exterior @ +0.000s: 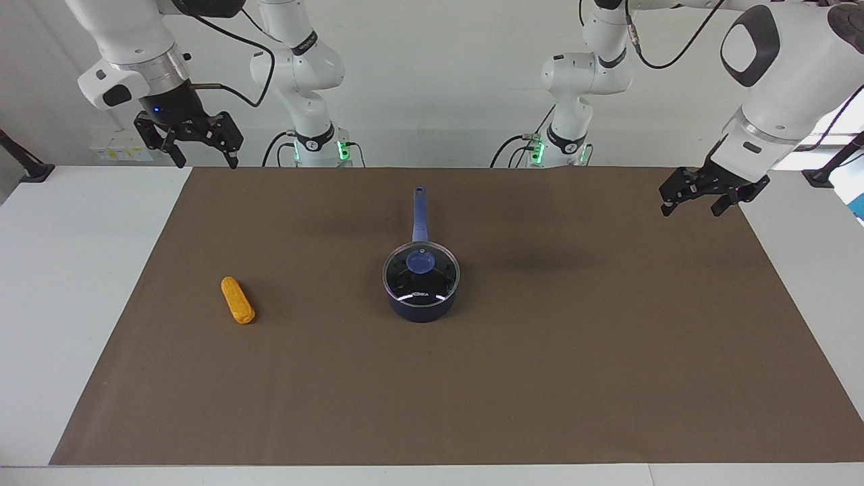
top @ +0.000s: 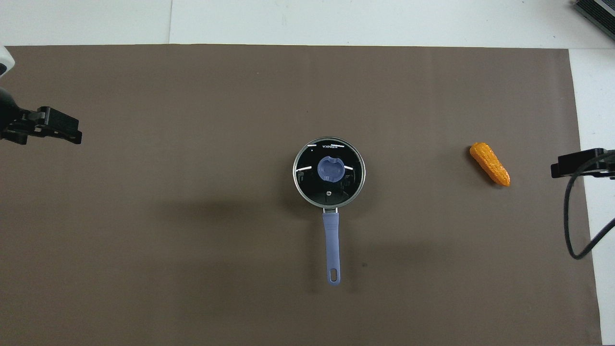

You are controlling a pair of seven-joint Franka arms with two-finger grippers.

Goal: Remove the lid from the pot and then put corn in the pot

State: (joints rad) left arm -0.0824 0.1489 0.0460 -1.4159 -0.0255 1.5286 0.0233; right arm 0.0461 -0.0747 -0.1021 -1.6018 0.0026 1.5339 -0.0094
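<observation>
My gripper is yet to lift the lid [top: 329, 172], and I should expect an empty pot when it does, because only plain black [top: 312, 184] shows through the glass around the blue knob.
The pot [exterior: 422, 307] stands in the middle of the brown mat, its long blue handle [top: 331, 240] pointing toward the robots. The lid [exterior: 435, 283] sits closed on it, blue knob [top: 329, 169] at its centre. The corn [exterior: 237, 300] lies on the mat toward the right arm's end, also in the overhead view [top: 490, 164]. My right gripper [exterior: 207, 160] is open and empty, up in the air over the mat's edge at that end. My left gripper [exterior: 690, 209] is open and empty, raised over the mat's edge at the left arm's end.
The brown mat [exterior: 540, 378] covers most of the white table [exterior: 81, 283]. A cable [top: 574, 230] hangs from the right arm beside the mat's edge. A dark object [top: 596, 12] sits at the table's corner farthest from the robots.
</observation>
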